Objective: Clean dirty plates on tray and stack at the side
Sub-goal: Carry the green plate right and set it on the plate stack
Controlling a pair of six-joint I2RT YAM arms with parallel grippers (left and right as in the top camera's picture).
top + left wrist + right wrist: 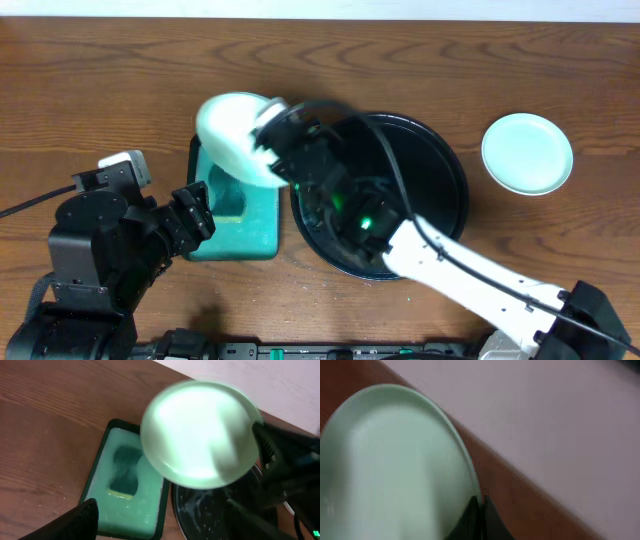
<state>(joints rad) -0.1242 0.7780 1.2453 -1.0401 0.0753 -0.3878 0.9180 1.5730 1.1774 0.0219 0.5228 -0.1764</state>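
Observation:
My right gripper keeps carrying the pale-mint plate (232,138), which looks clean and hangs by its rim, until it overlaps the second plate (527,154), which lies uncovered, and then lets go.
A pale-mint plate (230,130) hangs tilted above the teal container (258,236), with my right gripper (268,142) shut on its right rim. The right wrist view shows the plate (390,470) filling the left side, its edge pinched between the dark fingertips (471,516). The plate (200,435) also takes up the upper middle of the left wrist view. The black tray (452,175) lies under my right arm, with wet streaks on its floor (210,510). A second plate (527,152) rests on the table to the right of the tray. My left gripper (197,213) stands open and holds nothing, at the container's left side.
The teal container (135,510) has a black rim and a dark sponge (125,474) sunk in its middle. It sits against the tray's left edge. My right arm crosses the tray from the lower right. Bare wooden table lies behind and to the left.

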